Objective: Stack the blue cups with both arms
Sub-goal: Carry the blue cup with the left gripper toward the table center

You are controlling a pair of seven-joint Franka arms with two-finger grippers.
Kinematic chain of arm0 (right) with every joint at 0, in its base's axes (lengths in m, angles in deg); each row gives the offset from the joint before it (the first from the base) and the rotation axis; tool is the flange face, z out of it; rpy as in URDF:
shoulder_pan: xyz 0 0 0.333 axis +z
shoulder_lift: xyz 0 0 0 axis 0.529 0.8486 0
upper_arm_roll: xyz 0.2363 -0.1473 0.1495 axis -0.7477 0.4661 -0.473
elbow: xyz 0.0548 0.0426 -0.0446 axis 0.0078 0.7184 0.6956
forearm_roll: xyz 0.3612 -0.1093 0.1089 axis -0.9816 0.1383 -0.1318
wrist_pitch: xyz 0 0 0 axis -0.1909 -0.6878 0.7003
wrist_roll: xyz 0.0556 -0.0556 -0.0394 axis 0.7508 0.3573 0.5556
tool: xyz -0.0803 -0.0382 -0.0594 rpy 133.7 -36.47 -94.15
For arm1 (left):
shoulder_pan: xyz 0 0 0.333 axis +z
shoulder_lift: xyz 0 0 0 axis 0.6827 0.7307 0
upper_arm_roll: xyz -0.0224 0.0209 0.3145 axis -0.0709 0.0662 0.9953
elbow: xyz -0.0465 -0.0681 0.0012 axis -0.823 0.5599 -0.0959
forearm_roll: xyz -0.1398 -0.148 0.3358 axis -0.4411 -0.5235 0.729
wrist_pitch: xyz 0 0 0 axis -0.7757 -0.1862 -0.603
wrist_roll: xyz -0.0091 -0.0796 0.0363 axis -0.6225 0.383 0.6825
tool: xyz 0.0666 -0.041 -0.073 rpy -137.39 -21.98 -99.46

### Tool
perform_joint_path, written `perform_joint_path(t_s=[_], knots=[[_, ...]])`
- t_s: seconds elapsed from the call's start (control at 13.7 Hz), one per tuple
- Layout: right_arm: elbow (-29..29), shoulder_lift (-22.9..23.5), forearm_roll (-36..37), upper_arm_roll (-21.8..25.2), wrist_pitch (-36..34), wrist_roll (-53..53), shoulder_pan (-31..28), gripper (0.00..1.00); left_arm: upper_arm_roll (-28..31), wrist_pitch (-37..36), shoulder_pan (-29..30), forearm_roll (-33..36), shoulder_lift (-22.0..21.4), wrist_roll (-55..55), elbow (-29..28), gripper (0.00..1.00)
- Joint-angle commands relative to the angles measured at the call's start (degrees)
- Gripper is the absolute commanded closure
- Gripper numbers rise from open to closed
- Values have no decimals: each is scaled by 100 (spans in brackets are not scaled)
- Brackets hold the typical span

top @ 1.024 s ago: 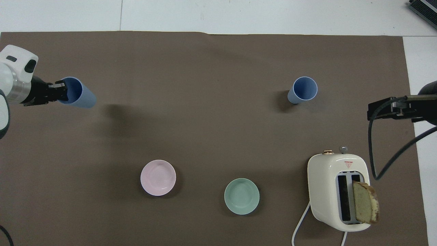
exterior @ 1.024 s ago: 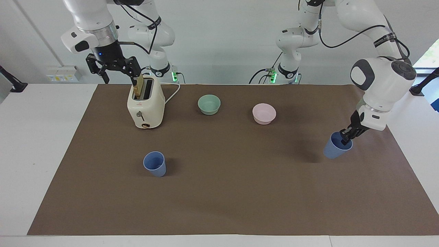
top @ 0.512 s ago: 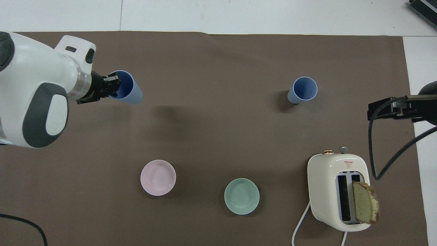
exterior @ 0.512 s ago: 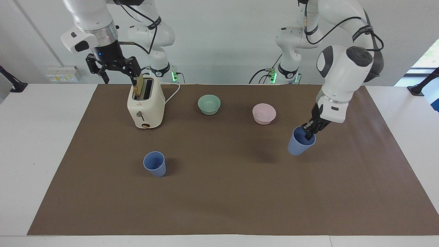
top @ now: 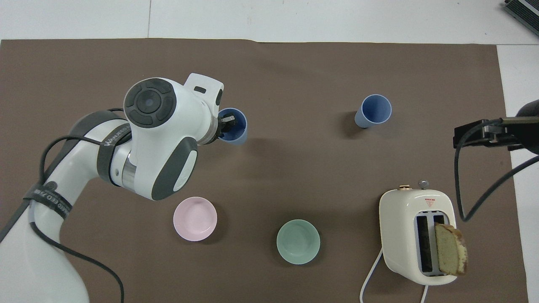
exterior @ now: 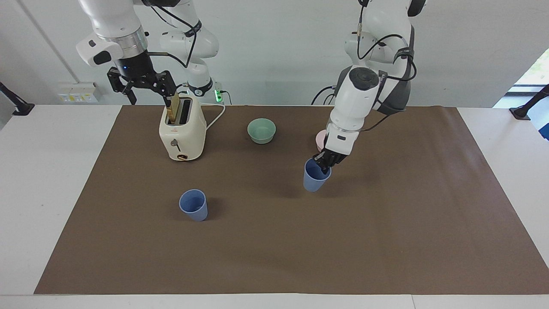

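My left gripper should keep lowering the held blue cup [top: 238, 134], hanging with its opening up over the open brown mat [top: 254, 157], until the cup's base stands flat there, then release.
My left gripper [exterior: 325, 165] is shut on the rim of one blue cup [exterior: 315, 177], one finger inside it. It holds the cup slightly tilted above the middle of the brown mat, beside the pink bowl; they also show in the overhead view, gripper [top: 229, 124] and cup [top: 240, 136]. The other blue cup [exterior: 194, 205] stands upright on the mat toward the right arm's end, farther from the robots than the toaster; it shows from above too [top: 374, 110]. My right gripper [exterior: 148, 95] hangs open over the toaster and waits.
A cream toaster [exterior: 182, 135] with a bread slice [exterior: 173, 107] in one slot stands near the right arm. A green bowl [exterior: 261, 130] and a pink bowl [top: 195, 219] sit near the robots. The left arm hides most of the pink bowl in the facing view.
My left arm has carried its blue cup from the left arm's end of the mat to the middle, toward the standing cup. The right arm has not moved.
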Motion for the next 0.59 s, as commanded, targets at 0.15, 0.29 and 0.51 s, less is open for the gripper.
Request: perform_joint_path(t_s=[0.15, 0.29, 0.51], knots=[[-21, 14, -44, -31, 2, 205, -90, 0, 98, 388, -401, -49, 144, 139, -277, 100], [-21, 14, -44, -31, 2, 205, -81, 0, 98, 493, -541, -49, 205, 148, -365, 100], [-4, 5, -44, -31, 2, 214, -90, 0, 98, 582, -595, -49, 126, 139, -629, 100]])
